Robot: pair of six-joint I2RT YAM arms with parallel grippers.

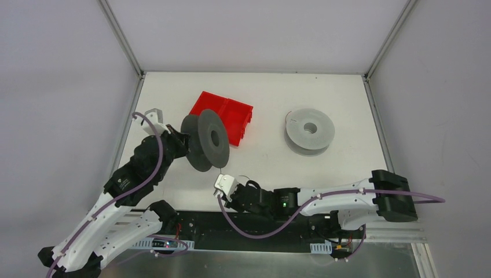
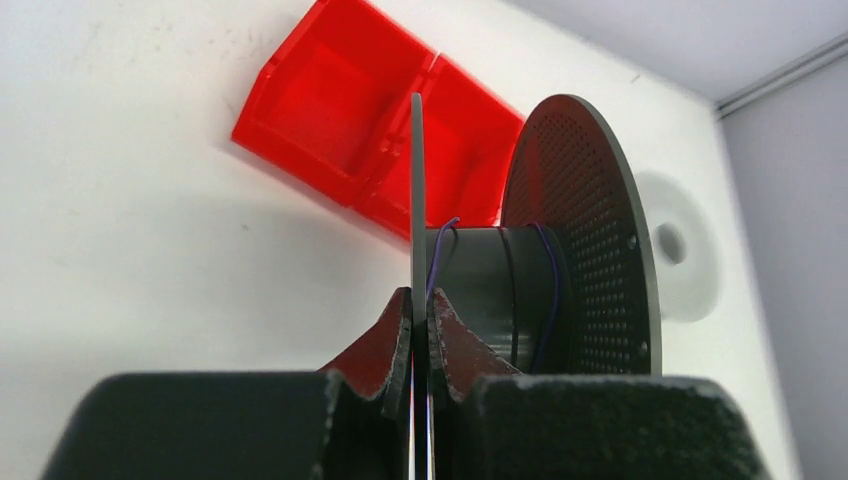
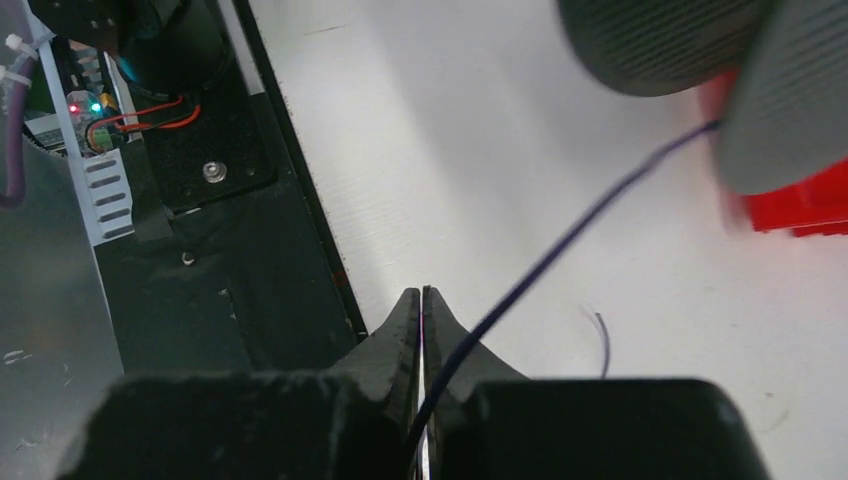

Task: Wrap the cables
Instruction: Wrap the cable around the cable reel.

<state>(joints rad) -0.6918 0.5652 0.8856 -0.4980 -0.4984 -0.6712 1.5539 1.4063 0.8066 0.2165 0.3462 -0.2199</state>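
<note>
The purple cable [image 3: 572,245] runs straight out from between the black spool's edges. My right gripper should keep bringing it close beside the spool [image 1: 227,164] and let go of it there.
A black spool [image 1: 205,141] is held on edge above the table. My left gripper [image 1: 182,141] is shut on its near flange [image 2: 417,200], one finger on each side. A thin dark purple cable [image 2: 441,250] loops around the spool's hub. From the spool [image 3: 650,40] the cable [image 3: 570,240] runs down in a straight line into my right gripper [image 3: 421,295], which is shut on it. That gripper [image 1: 223,191] sits low near the table's front edge, just below the spool. A short curled cable end [image 3: 603,345] lies on the table beside it.
A red two-compartment bin [image 1: 228,116] lies behind the black spool. A grey spool [image 1: 310,130] lies flat at the back right. The black mounting rail [image 3: 250,300] runs along the table's near edge, close to my right gripper.
</note>
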